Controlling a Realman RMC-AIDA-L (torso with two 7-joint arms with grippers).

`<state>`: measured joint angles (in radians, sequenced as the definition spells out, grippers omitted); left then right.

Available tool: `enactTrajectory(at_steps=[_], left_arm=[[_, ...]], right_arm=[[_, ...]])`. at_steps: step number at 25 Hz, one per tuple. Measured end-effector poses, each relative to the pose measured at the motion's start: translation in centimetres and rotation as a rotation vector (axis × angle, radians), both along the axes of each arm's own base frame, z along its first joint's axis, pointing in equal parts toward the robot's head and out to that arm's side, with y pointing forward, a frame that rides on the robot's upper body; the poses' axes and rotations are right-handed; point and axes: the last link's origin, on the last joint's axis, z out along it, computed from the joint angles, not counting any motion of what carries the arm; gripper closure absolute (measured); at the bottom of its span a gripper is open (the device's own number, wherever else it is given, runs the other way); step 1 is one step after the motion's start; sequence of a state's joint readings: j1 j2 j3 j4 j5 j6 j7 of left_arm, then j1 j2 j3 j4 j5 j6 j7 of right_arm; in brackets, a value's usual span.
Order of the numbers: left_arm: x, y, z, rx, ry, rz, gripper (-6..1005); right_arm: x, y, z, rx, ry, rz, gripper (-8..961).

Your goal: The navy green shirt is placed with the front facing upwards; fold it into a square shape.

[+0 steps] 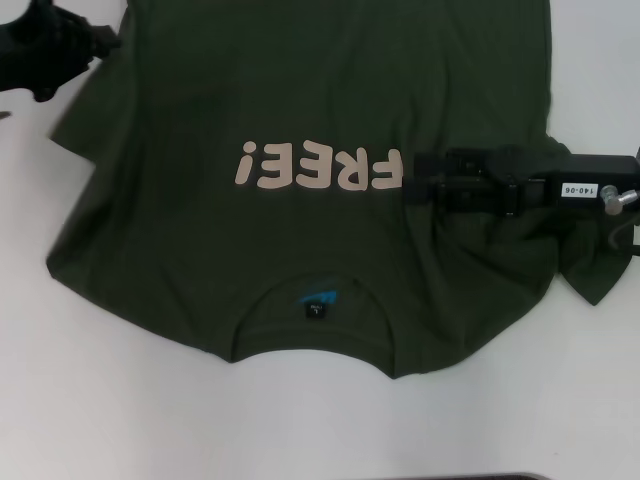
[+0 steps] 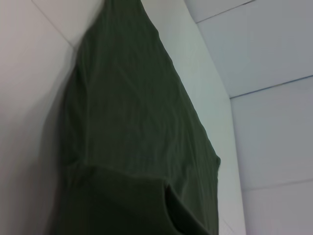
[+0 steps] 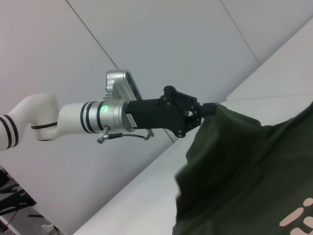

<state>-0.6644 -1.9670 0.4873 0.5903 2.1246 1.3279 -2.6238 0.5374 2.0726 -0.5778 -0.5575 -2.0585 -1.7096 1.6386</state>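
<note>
The chest beside the lettering is flat and the raised sleeve is pinched in my left gripper, so I should keep moving the sleeve inward until it rests there.
The dark green shirt lies front up on the white table, its pale "FREE!" lettering on top and the blue neck label at the near collar. My left gripper is at the far left corner, shut on the shirt's edge. In the right wrist view the left gripper pinches a raised peak of the shirt. In the left wrist view the shirt stretches away below. My right gripper sits over the chest, just beside the "F" of the lettering.
Bare white table surrounds the shirt at the near and left sides. The right sleeve lies bunched under the right arm near the table's right side.
</note>
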Motion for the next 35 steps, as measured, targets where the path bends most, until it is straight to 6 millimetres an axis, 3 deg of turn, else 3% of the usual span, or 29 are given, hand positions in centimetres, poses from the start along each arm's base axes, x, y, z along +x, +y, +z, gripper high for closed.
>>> enactTrajectory(at_steps=[5, 6, 11, 19, 27, 32, 35], left_arm=[[0.2, 0.7, -2.2, 0.014, 0.002, 0.042, 999], [0.5, 1.1, -3.6, 0.018, 0.010, 0.058, 999], [1.5, 1.9, -5.3, 0.017, 0.023, 0.051, 998], [3.2, 2.8, -6.6, 0.013, 0.037, 0.023, 998], [2.7, 2.4, -8.3, 0.033, 0.056, 0.054, 999], [2.3, 2.1, -8.1, 0.030, 0.047, 0.061, 889], [2.4, 2.1, -7.7, 0.029, 0.031, 0.050, 768]], right_arm=[[0.2, -0.1, -0.2, 0.003, -0.003, -0.010, 133], [0.2, -0.1, -0.2, 0.003, -0.003, -0.011, 133], [0.2, -0.1, -0.1, 0.008, 0.000, -0.015, 133], [0.3, 0.0, -0.1, 0.013, -0.004, -0.021, 133], [0.5, -0.1, -0.1, 0.013, -0.003, -0.033, 134], [0.5, 0.0, -0.1, 0.014, -0.001, -0.035, 134], [0.5, 0.0, -0.1, 0.014, -0.001, -0.037, 134]])
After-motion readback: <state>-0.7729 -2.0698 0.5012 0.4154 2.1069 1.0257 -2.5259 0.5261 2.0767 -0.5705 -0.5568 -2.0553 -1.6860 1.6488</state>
